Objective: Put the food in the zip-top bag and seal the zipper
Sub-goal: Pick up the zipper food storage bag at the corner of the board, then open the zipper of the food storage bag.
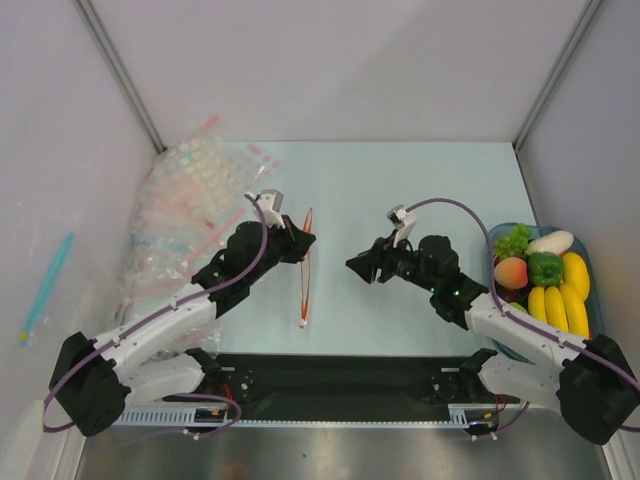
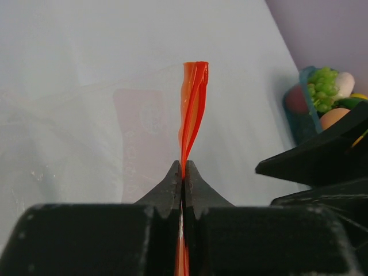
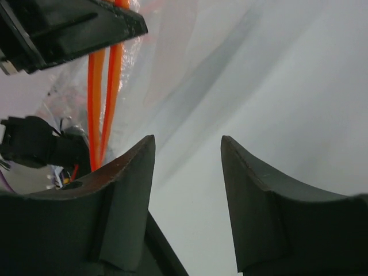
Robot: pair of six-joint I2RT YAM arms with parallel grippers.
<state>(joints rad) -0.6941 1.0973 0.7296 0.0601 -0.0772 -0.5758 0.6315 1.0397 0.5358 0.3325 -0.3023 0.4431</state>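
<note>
Both zipper strips are pinched together in my left gripper. My right gripper should take the near zipper strip and my left gripper the other one to open the bag.
My left gripper is shut on the red-orange zipper of the clear zip-top bag and holds the bag up on edge. In the left wrist view the zipper rises from between my closed fingertips. My right gripper is open and empty, to the right of the bag; its wrist view shows the zipper strips to the left of its jaws. The food lies in a blue tray at the right: an orange ball, green pieces, a white radish.
A heap of dotted clear bags with pink strips lies at the back left. Yellow bananas lie in the blue tray. A teal pen-like stick lies against the left wall. Bare table lies between the arms.
</note>
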